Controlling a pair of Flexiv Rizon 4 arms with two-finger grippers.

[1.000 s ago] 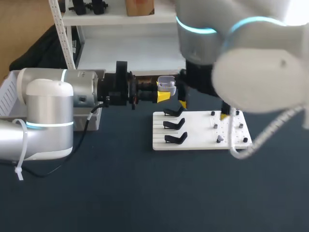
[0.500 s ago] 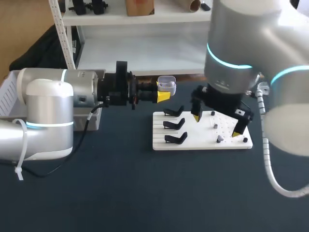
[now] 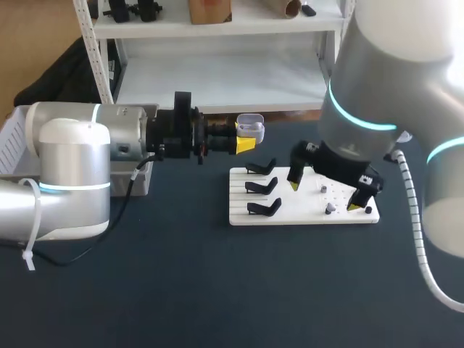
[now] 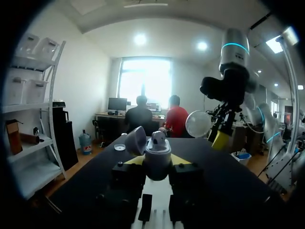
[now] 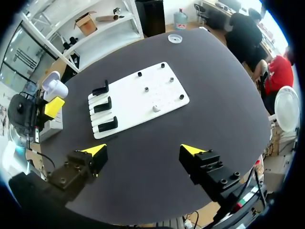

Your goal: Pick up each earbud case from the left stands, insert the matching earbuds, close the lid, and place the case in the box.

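The robot should expect a hidden black peg when it lifts the small white earbud (image 5: 156, 109), because the earbud fills the open corner of the peg rows (image 5: 147, 89).
My left gripper (image 3: 245, 143) is shut on a white earbud case (image 3: 251, 127) with its lid up, held in the air behind the white board (image 3: 290, 216). In the left wrist view the case (image 4: 157, 153) sits between the yellow tips, its lid (image 4: 136, 140) tilted back. My right gripper (image 3: 323, 194) hangs open above the board's right half, nothing between its fingers. From the right wrist, that gripper (image 5: 143, 150) is high over the table, with the board (image 5: 128, 102) far ahead. A small white earbud (image 5: 156, 109) lies among black pegs. Three black stands (image 3: 263, 187) are bare.
A pale bin (image 3: 10, 145) stands at the table's left edge, mostly behind my left arm. Dark tabletop (image 3: 217, 290) spreads in front of the board. Black pegs (image 5: 146, 88) dot the board's right half.
My right arm has swung out to the right, and its open gripper has come forward and down over the board's pegs. The left arm with the case has kept still.
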